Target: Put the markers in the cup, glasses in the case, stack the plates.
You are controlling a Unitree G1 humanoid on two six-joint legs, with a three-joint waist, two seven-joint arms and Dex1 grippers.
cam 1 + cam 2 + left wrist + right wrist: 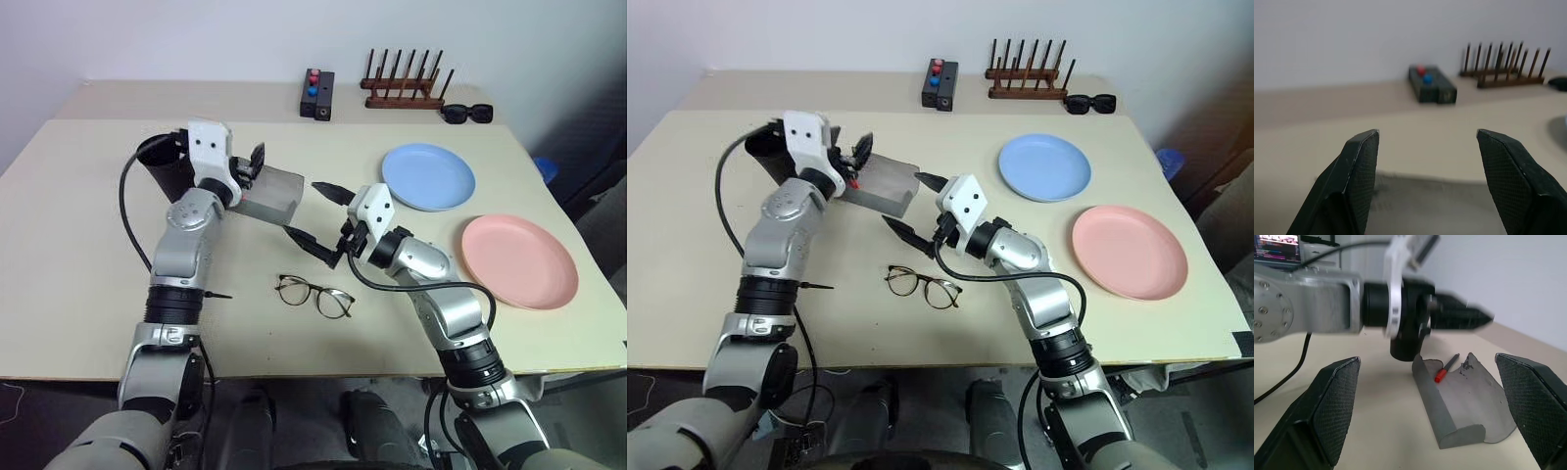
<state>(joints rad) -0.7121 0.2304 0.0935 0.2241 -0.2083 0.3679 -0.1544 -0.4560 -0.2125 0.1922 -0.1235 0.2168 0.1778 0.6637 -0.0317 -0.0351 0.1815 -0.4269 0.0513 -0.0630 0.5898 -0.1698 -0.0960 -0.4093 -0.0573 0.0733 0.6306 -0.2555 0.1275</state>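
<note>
The black cup (168, 168) has a tall side going around a deep opening (157, 149), so the cup should keep the whole black marker out of sight when the robot drops the marker in.
The grey case (271, 193) lies open on the table, and a black marker with a red cap (1445, 368) rests on its felt. My left gripper (251, 166) hangs just above the case's left end, open and empty; its wrist view looks over the case (1435, 205). The black cup (162, 164) stands behind my left wrist. To the right of the case, my right gripper (318, 217) is open and empty, pointing at it. The glasses (313, 295) lie unfolded near the table's front edge. The blue plate (428, 176) and pink plate (517, 260) sit apart on the right.
Along the back edge of the table stand a black box with red and blue buttons (317, 93), a wooden peg rack (405, 86) and black sunglasses (467, 113). A cable (127, 211) loops from my left arm over the table.
</note>
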